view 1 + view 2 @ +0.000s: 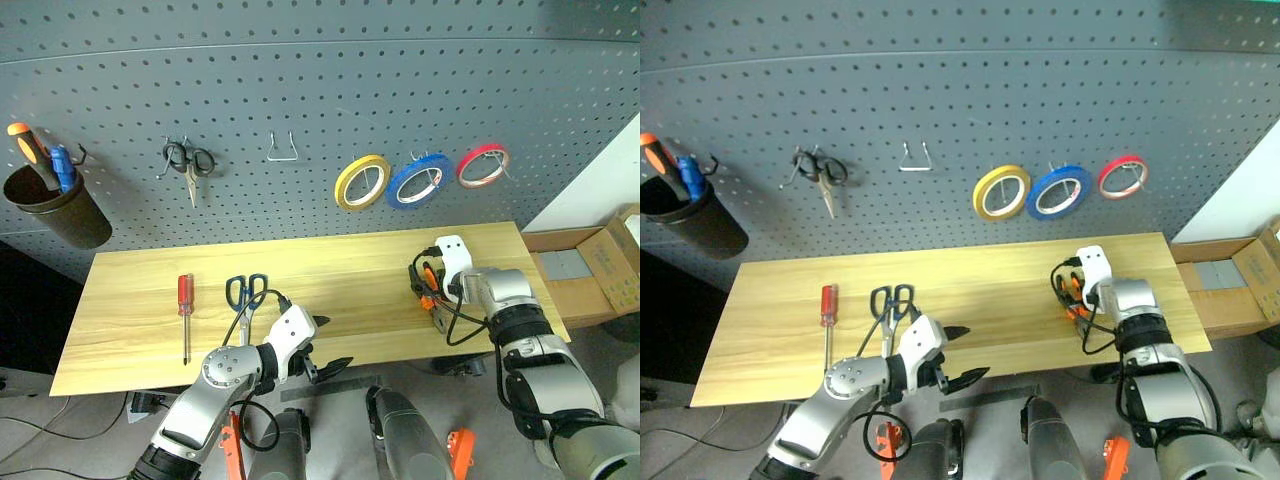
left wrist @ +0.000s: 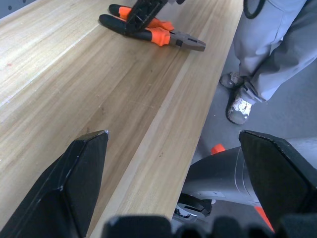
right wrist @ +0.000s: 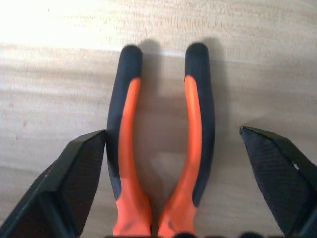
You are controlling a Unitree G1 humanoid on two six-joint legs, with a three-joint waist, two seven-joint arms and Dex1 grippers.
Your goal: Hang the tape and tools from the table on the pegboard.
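The pliers (image 1: 432, 284) should stay head down with their handles up when I hang them on the wire hook, because the spread handles (image 3: 198, 119) flare out from their joint.
The pliers (image 3: 190, 148) with orange-and-black handles lie on the table (image 1: 350, 265) near its right end. My right gripper (image 3: 173, 136) is open, one finger on each side of the handles and one of them right against a handle. The blue-handled scissors (image 1: 246, 293) and the red-handled screwdriver (image 1: 185, 305) lie on the table's left half. My left gripper (image 1: 333, 342) hovers open and empty over the front edge, right of the scissors. The blue tape (image 1: 420, 181) hangs on the pegboard (image 1: 300, 80).
A yellow roll (image 1: 362, 182) and a red roll (image 1: 483, 165) flank the blue one. Small black scissors (image 1: 187, 160) hang at the left beside a bare hook (image 1: 283, 150). A dark cup (image 1: 60, 210) holds screwdrivers. Cardboard boxes (image 1: 600, 265) sit at the right. A person's shoe (image 2: 240, 109) is by the table.
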